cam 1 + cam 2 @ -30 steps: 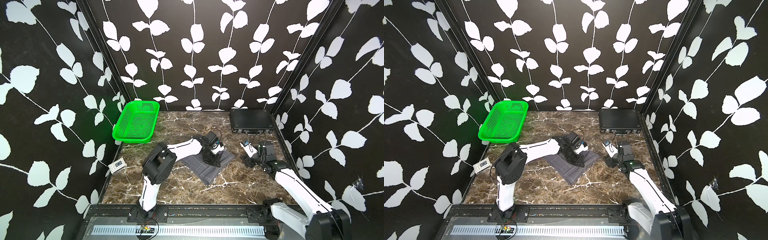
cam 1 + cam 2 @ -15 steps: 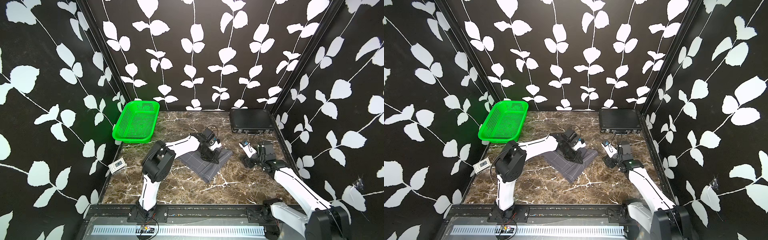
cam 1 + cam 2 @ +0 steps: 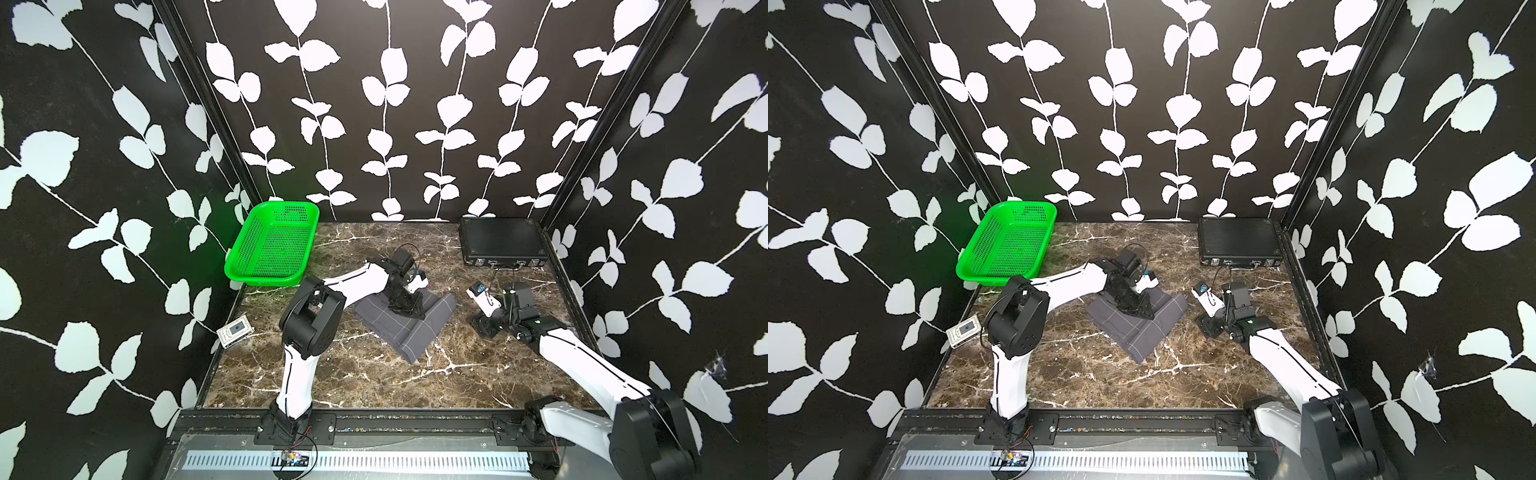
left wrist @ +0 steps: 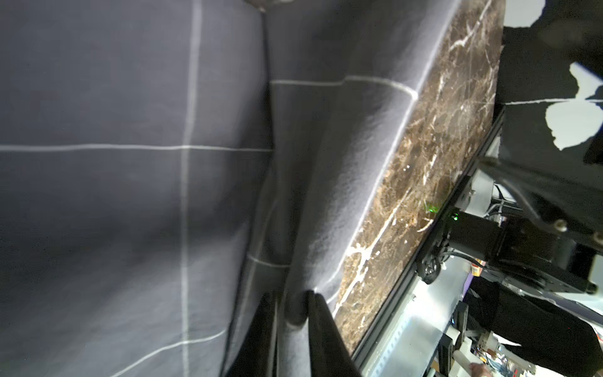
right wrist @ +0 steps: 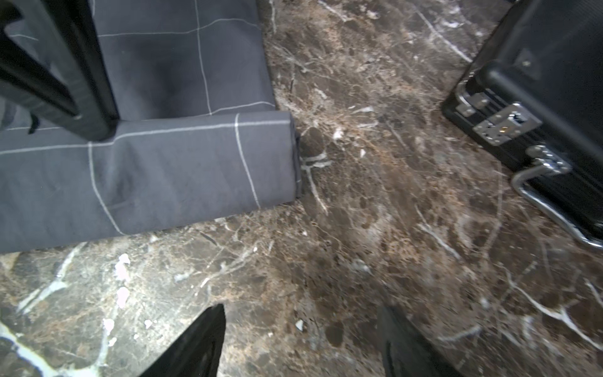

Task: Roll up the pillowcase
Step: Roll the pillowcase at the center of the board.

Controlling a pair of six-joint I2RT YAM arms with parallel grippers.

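The pillowcase's folded edge isn't blocked for my left gripper, as my right gripper is off to the side over bare board. So next my right gripper should move in to the pillowcase's right edge while my left gripper stays about where it is at the fold.
The pillowcase [image 3: 409, 332] [image 3: 1138, 332], dark grey with thin white grid lines, lies folded mid-table, and its right edge is turned into a short roll [image 5: 163, 173]. My left gripper [image 3: 409, 307] [image 3: 1136, 305] presses down on that rolled edge. In the left wrist view its fingers [image 4: 321, 326] pinch a fold of the pillowcase [image 4: 130, 196], and the left gripper [image 4: 293, 303] is shut on it. My right gripper [image 3: 484, 322] [image 5: 301, 313] stands open over bare marble, to the right of the roll's end and apart from it.
A green mesh basket [image 3: 272, 249] stands at the back left. At the back right a rigid black case with latches [image 3: 500, 241] [image 5: 538, 81] lies close to my right arm. A small white device [image 3: 235, 331] sits by the left wall.
My left gripper has drawn slightly back and to the left on the pillowcase, and the fabric has shifted a little with it. The right arm has barely moved.
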